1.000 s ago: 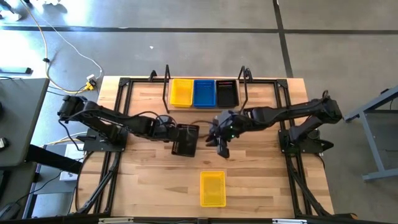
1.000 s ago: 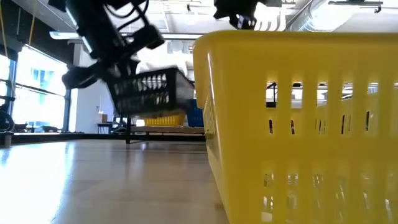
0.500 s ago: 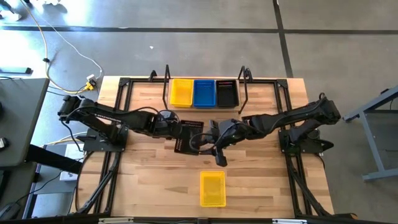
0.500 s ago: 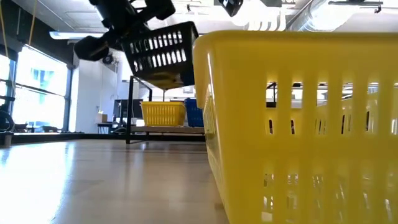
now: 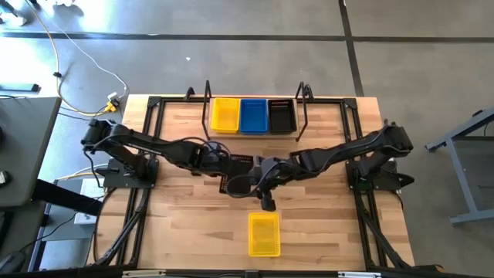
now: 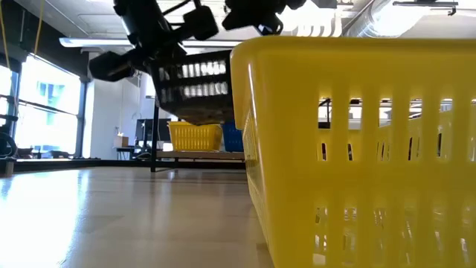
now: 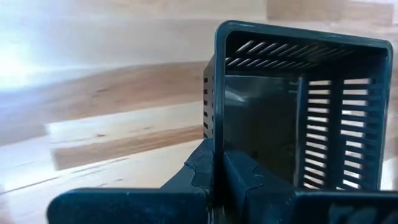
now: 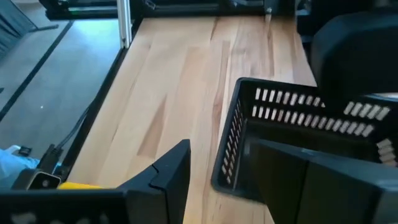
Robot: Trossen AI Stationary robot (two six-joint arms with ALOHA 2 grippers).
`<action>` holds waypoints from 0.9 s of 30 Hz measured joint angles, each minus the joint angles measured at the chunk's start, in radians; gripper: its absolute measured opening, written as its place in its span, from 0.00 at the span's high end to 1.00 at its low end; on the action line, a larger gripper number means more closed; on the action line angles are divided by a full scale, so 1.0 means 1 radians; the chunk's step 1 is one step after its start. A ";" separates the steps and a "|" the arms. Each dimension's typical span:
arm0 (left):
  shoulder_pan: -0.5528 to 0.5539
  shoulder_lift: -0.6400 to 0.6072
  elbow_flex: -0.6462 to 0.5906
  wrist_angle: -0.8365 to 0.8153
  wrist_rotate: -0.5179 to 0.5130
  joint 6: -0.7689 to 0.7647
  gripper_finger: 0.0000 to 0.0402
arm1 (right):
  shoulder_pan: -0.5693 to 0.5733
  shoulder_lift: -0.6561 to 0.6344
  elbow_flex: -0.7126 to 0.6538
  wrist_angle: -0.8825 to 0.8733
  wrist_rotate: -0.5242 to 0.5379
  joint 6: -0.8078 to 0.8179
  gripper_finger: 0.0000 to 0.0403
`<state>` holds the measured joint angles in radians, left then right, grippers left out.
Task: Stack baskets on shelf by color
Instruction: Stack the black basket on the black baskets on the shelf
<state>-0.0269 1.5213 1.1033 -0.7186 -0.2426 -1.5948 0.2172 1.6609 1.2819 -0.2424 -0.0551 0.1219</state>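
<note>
Next, I take the held basket by its end [image 8: 229, 144] with my right gripper before my left gripper opens, because the shelf's black basket [image 5: 282, 116] is on my right gripper's side.
My left gripper [image 7: 217, 165] is shut on a black basket [image 5: 238, 173] held in the air over the middle of the table; the low view shows the basket [image 6: 195, 80] well above the wood. My right gripper [image 8: 216, 149] is open beside that basket, with its fingers near the end wall [image 8: 231, 146]. A yellow basket [image 5: 264, 234] rests on its bottom near the table's near edge. The shelf [image 5: 207, 108] at the far edge carries yellow [image 5: 225, 114], blue [image 5: 253, 114] and black [image 5: 281, 116] baskets side by side. My left gripper pinches the black basket's wall at its rim [image 7: 214, 124], one finger inside the basket and one outside. It comes at it slanting steeply down from the table's left. The basket is lifted clear, its open side turned partly toward my wrist. My right gripper: I cannot tell whether a finger [image 8: 298, 180] touches the basket.
Both arms meet over the table's middle [image 5: 255, 174]. The yellow basket fills the right half of the low view [image 6: 357, 149] and hides what lies behind it. Black rails [image 5: 147, 154] run along the table's left and right sides. Bare wood [image 5: 185, 224] lies left of the yellow basket.
My left gripper has lifted the black basket higher and carried it a little toward the table's right; the basket tipped on the way and now hangs more level. My right gripper has moved toward the table's left, up to the basket, but its fingers are not yet around a wall.
</note>
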 joint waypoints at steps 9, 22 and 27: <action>0.028 0.039 0.007 0.110 0.060 0.017 1.00 | 0.002 0.056 0.000 -0.021 0.000 0.003 0.63; 0.060 0.039 0.130 -0.036 0.030 0.118 1.00 | -0.020 0.089 0.000 -0.074 0.028 0.086 0.68; 0.061 0.039 0.131 -0.038 0.018 0.142 1.00 | -0.037 0.089 0.000 -0.082 0.018 0.144 0.89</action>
<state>0.0341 1.5604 1.2339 -0.7566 -0.2247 -1.4525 0.1802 1.7496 1.2819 -0.3243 -0.0368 0.2655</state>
